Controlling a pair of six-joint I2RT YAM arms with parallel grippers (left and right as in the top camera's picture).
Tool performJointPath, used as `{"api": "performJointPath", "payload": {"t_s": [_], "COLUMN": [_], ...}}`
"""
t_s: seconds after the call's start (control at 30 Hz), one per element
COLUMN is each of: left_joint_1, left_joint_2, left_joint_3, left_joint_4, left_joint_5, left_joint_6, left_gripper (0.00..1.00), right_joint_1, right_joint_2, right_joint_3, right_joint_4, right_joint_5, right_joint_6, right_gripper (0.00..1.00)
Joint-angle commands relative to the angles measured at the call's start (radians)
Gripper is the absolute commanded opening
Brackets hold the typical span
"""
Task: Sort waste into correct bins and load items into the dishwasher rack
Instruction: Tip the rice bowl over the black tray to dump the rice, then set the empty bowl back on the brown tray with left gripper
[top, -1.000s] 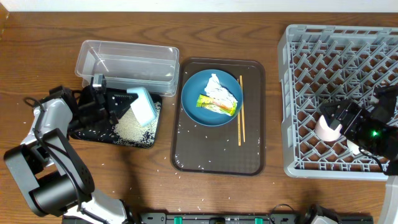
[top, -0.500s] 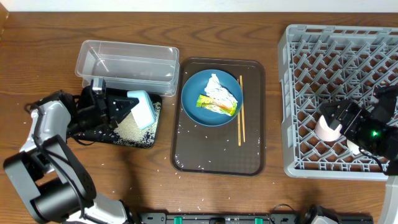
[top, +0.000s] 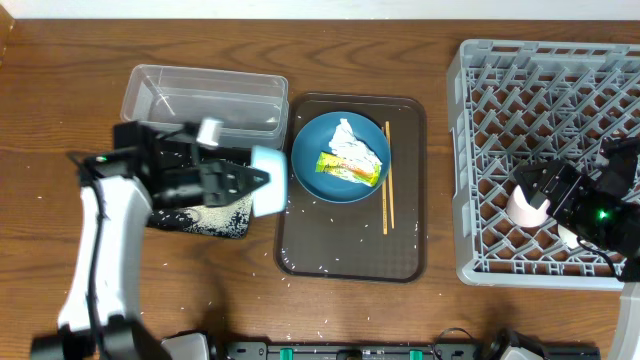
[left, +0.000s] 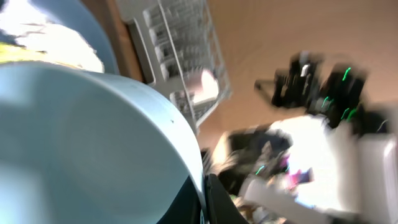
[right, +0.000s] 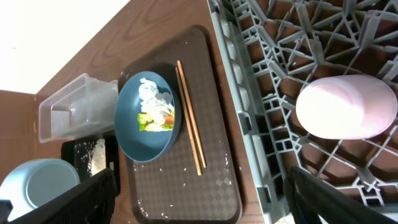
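Note:
My left gripper carries the light blue-white bowl there and should continue until it stands upright, as the brown tray lies free (top: 328, 236) in front of the blue plate.
My left gripper (top: 256, 181) is shut on the rim of the light blue-white bowl (top: 272, 181), holding it on its side above the gap between the black tray (top: 165, 217) and the brown tray. In the blurred left wrist view the bowl (left: 81, 137) fills the lower left of the frame, its rim pinched between my fingers (left: 214, 202). Rice (top: 207, 213) lies heaped in the black tray. On the blue plate (top: 325, 180) lie a tissue (top: 353, 143) and a wrapper (top: 348, 168). My right gripper (top: 548, 196) stands open over the rack (top: 480, 150), beside a pink cup (right: 347, 107).
The clear tub (top: 205, 98) stands behind the black tray. Chopsticks (top: 388, 190) lie on the brown serving tray (top: 345, 250), right of the plate. Loose rice grains are scattered on the brown tray and on the table around it.
My left arm has swung the bowl from over the black tray to the right, up to the brown tray's left edge. The right arm and the pink cup have not moved.

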Motion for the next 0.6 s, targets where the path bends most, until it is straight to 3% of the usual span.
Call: {"api": "performJointPath", "payload": {"t_s": [0.0,0.33,0.43,0.57], "left_joint_1": [-0.144,-0.78,-0.914,-1.001], "left_joint_2": [-0.057,-0.008,0.063,0.183], "left_joint_3": [0.022,-0.013,-0.022,-0.022], "left_joint_4": [0.098,0.188,0.256,0.347], "left_joint_5": [-0.233,-1.136,-1.267,-1.307], "left_joint_6": [-0.281,-0.703,-0.747,-0.766], "left_gripper": [0.06,0.06,0.06,0.07], "right_joint_1": [0.006,0.006,0.006,0.006], "right_joint_2": [-0.002,-0.002,-0.002,-0.002], "right_joint_3": [0.011,0.011,0.011,0.011], "right_joint_4": [0.0,0.0,0.0,0.0], "right_joint_5": [-0.004,-0.004,-0.004,-0.004], "right_joint_6": [-0.011,-0.011,-0.011,-0.011], "right_gripper": [0.85,0.85,0.85,0.86]}}
